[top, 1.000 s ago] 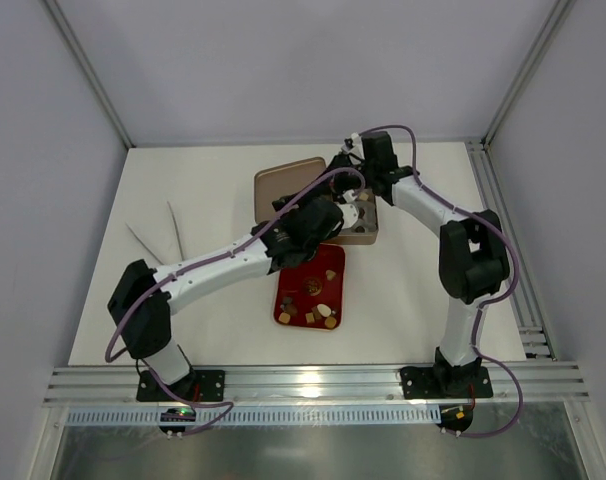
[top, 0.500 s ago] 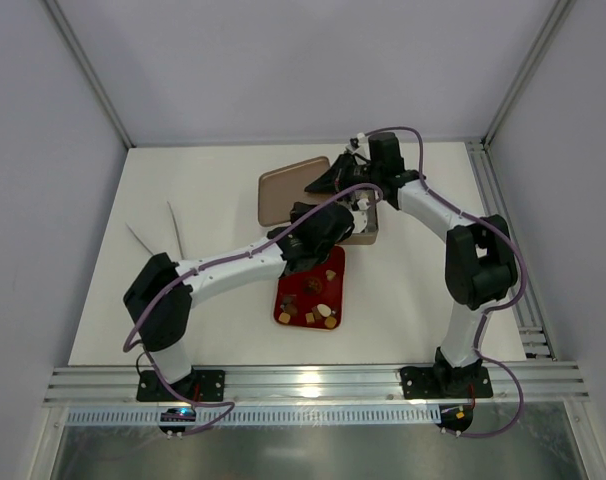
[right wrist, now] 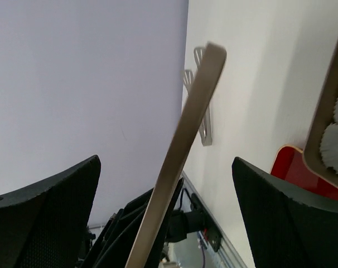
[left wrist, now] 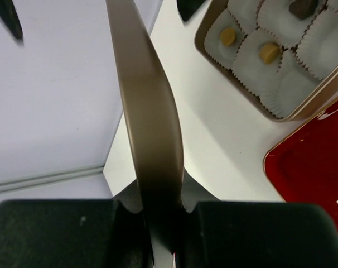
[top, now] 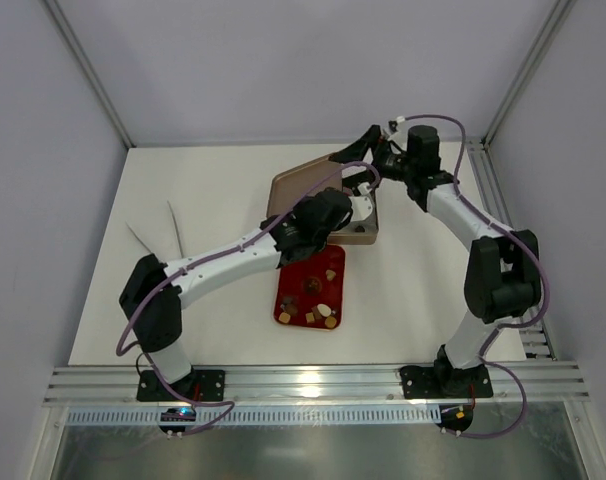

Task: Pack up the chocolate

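Note:
The lid stands crooked [top: 297, 184] next to the open box, so next my left gripper turns the lid around and lines it up over the box [top: 355, 227] before it lowers the lid.
A tan metal lid [top: 301, 185] stands tilted on edge left of the open box [top: 375, 232]. My left gripper [top: 328, 205] is shut on the lid's near rim; in the left wrist view the lid [left wrist: 149, 111] runs up from between the jaws [left wrist: 160, 223]. My right gripper [top: 368, 160] is open beyond the lid's far edge, with the lid [right wrist: 186, 134] apart from both fingers [right wrist: 166, 162]. Chocolate pieces [left wrist: 229, 37] sit in white paper cups in the box [left wrist: 303, 114]. More chocolate [top: 327, 311] lies on the red tray [top: 328, 290].
Metal tongs [top: 153, 235] lie on the table at the left, also visible past the lid in the right wrist view as tongs [right wrist: 205, 111]. The red tray [left wrist: 314, 173] lies just in front of the box. Grey walls enclose the table on three sides.
My left gripper has shut on the lid. The right gripper has opened, let go of the lid and drawn back to the right. The lid has shifted right.

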